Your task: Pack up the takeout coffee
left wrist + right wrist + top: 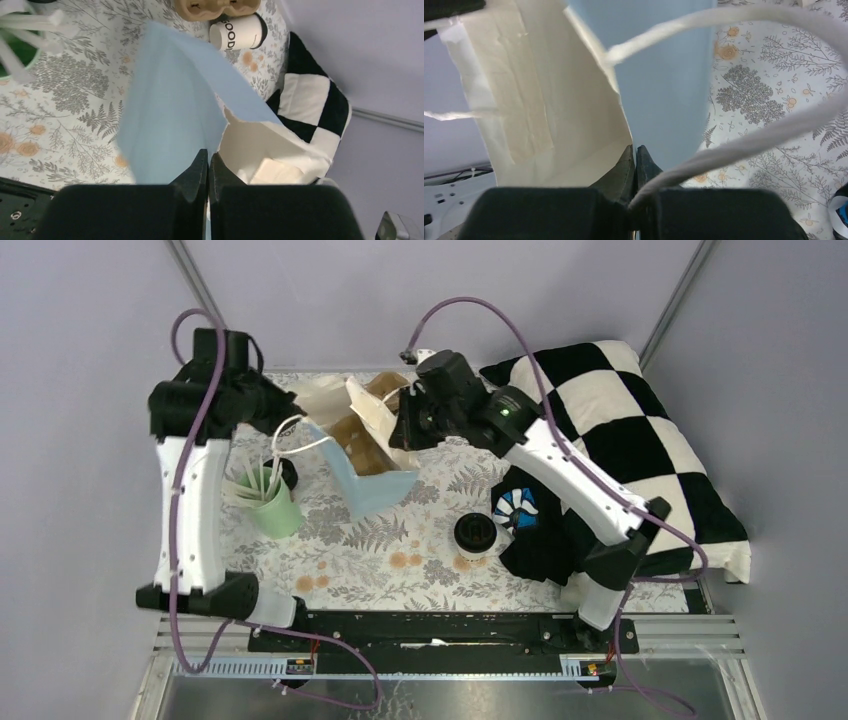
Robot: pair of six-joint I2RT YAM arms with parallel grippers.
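Note:
My grippers are holding the raised blue paper bag (378, 494) with the cardboard carrier (362, 443) leaning at a slant inside it. They should rock the bag to settle the carrier, then set the bag upright.
The blue paper bag (375, 490) lies tilted at the table's middle, its cream inside showing. My left gripper (292, 418) is shut on the bag's rim; the left wrist view shows its tips (208, 160) pinching the edge of the blue bag (170, 100). My right gripper (402, 428) is shut on the opposite rim, seen in the right wrist view (635, 152) beside the bag's white cord handle (744, 145). One white coffee cup with a black lid (475, 532) stands on the table right of the bag; another shows in the left wrist view (237, 34), by the brown carrier.
A brown cardboard carrier (357, 438) sits at the bag's mouth, whether inside I cannot tell. A mint-green cup with white sticks (272, 508) stands left of the bag. A checked pillow (620, 430) and a black cloth with a blue-white object (515, 508) lie at the right.

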